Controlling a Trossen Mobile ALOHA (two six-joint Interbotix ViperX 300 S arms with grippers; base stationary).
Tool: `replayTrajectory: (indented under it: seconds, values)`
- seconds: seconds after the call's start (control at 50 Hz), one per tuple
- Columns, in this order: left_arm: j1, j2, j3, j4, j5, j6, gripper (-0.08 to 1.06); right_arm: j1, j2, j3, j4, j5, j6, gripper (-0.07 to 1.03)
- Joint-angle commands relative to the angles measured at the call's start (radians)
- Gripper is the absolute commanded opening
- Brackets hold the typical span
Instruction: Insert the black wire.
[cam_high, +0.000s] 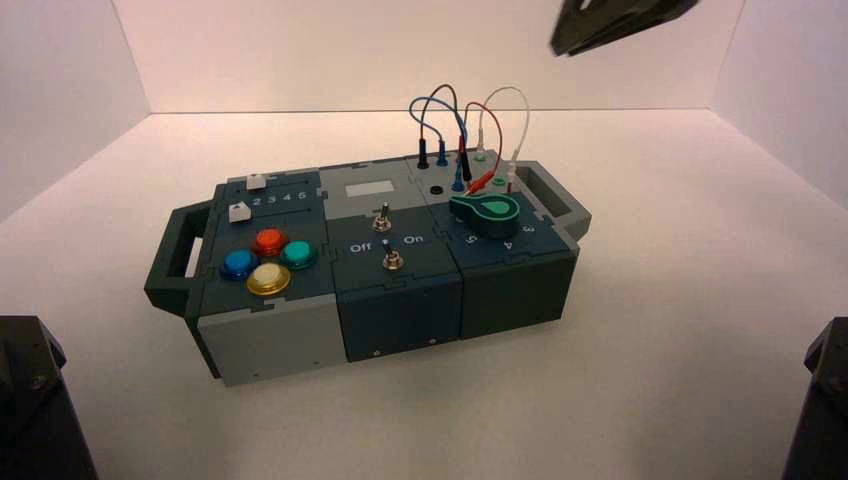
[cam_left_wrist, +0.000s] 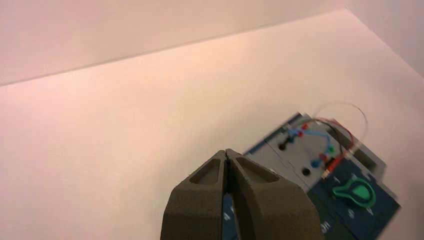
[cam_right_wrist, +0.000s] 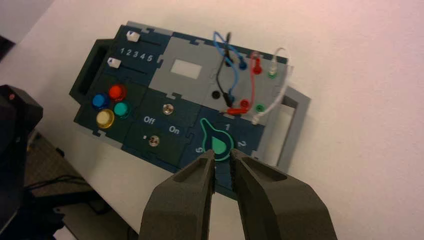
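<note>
The far black plug (cam_high: 423, 154) is seated in its socket, so I expect the black wire (cam_high: 446, 86) to stay anchored there and bow as I carry its other plug.
The black wire (cam_high: 422, 154) arches over the grey wire panel at the box's back right. In the high view only one of its black plugs stands upright on the panel, beside a blue plug; the other hangs loose. The right wrist view shows the wire (cam_right_wrist: 220, 75) running down among the blue and red leads. A round black socket (cam_high: 436, 189) next to it is empty. My right gripper (cam_high: 565, 38) hangs above the box. Its fingers (cam_right_wrist: 222, 157) are apart and hold nothing. My left gripper (cam_left_wrist: 227, 152) is shut, off to the box's side and away from it.
The box carries a green knob (cam_high: 485, 210), two toggle switches (cam_high: 382, 218) marked Off and On, coloured buttons (cam_high: 268, 260) and two white sliders (cam_high: 238, 212). Red (cam_high: 480, 182) and white (cam_high: 512, 165) wires crowd the same panel. Arm bases (cam_high: 30, 400) fill the lower corners.
</note>
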Motion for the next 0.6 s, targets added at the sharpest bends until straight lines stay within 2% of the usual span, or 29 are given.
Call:
replayTrajectory:
  seconds: [0.02,0.18,0.3,0.6]
  values:
    - [-0.041,0.014,-0.011,-0.005,0.02,-0.005,-0.03,0.018,0.051,-0.046,0.008,-0.017,0.002,0.2]
    - [-0.083,0.025,-0.003,-0.015,0.083,-0.009,-0.03,0.026,0.138,-0.061,0.008,-0.035,0.002,0.28]
    - [-0.101,0.018,0.017,-0.025,0.117,-0.011,-0.03,0.026,0.199,-0.071,0.008,-0.057,-0.002,0.29]
    - [-0.129,0.006,0.035,-0.037,0.14,-0.012,-0.03,0.063,0.331,-0.107,0.005,-0.117,-0.002,0.39]
